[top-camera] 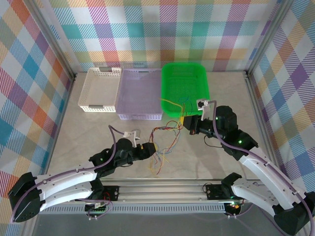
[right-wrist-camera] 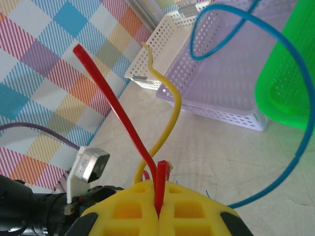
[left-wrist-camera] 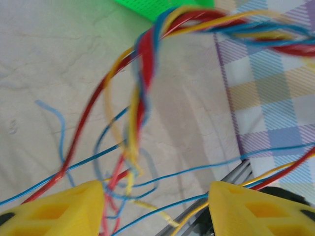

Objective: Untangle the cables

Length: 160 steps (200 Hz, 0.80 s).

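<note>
The twisted strand (left-wrist-camera: 143, 81) in front of my left gripper has all three colours wound together. So my left gripper should move up to the yellow cable's loose end (top-camera: 165, 101) and pull it away.
The cables (top-camera: 165, 138) are thin red, yellow and blue wires in a loose tangle on the table between my two arms. My right gripper (top-camera: 183, 123) holds one end of the tangle up, just in front of the green basket. In the right wrist view the right gripper (right-wrist-camera: 158, 199) is shut on a red cable (right-wrist-camera: 118, 113), and a yellow cable (right-wrist-camera: 170, 105) and a blue cable (right-wrist-camera: 298, 103) curl out beside it. My left gripper (top-camera: 151, 148) is at the tangle's left side. In the left wrist view the left gripper (left-wrist-camera: 155, 199) stands open, with a twisted strand of cables (left-wrist-camera: 142, 73) hanging down between its yellow fingers (left-wrist-camera: 69, 209).
Three baskets stand in a row at the back: a white basket (top-camera: 101, 88), a purple basket (top-camera: 139, 93) and a green basket (top-camera: 185, 86). A metal rail (top-camera: 162, 189) runs along the near edge. Checked walls close in the table on three sides.
</note>
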Motion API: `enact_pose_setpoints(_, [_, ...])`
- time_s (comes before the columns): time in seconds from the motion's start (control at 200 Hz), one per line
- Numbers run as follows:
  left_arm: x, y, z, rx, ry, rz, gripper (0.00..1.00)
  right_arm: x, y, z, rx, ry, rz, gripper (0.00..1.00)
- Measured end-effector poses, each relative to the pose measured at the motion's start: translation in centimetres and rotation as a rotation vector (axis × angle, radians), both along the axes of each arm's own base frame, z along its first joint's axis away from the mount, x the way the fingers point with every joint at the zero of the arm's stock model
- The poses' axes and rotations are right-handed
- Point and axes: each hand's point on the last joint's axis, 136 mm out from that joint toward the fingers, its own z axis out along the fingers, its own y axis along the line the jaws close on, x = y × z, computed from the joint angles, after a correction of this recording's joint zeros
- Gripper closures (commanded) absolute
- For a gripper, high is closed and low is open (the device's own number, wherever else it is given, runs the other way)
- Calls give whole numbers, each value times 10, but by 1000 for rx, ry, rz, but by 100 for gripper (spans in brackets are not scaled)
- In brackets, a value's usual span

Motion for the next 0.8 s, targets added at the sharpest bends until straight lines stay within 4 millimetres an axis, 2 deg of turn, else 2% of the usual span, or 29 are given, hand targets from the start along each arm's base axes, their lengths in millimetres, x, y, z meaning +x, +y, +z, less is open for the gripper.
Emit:
enact_pose_setpoints(0.085, [5,-7,28,-41,-34,-2,27,-1,3,0,4,3,14,100])
enact_pose_setpoints(0.265, [15,-19,115,-149,-167,-11,24,-4,6,2,15,2,41,100])
enact_pose_setpoints(0.365, [21,-26,142,-176,-209,-13,24,-4,7,3,21,-3,47,100])
enact_pose_setpoints(0.44, [26,-37,143,-175,-203,-24,24,-3,8,2,22,-1,52,100])
enact_pose_setpoints(0.59, [34,-59,107,-105,-130,-60,25,-3,10,-1,18,12,63,100])
enact_pose_setpoints(0.655, [35,-65,97,-86,-110,-71,25,-4,11,-3,17,16,68,100])
enact_pose_setpoints(0.715, [37,-70,98,-86,-105,-81,25,-4,11,-5,14,18,70,100])
enact_pose_setpoints(0.8, [38,-76,113,-113,-119,-93,25,-4,12,-6,12,20,71,100])
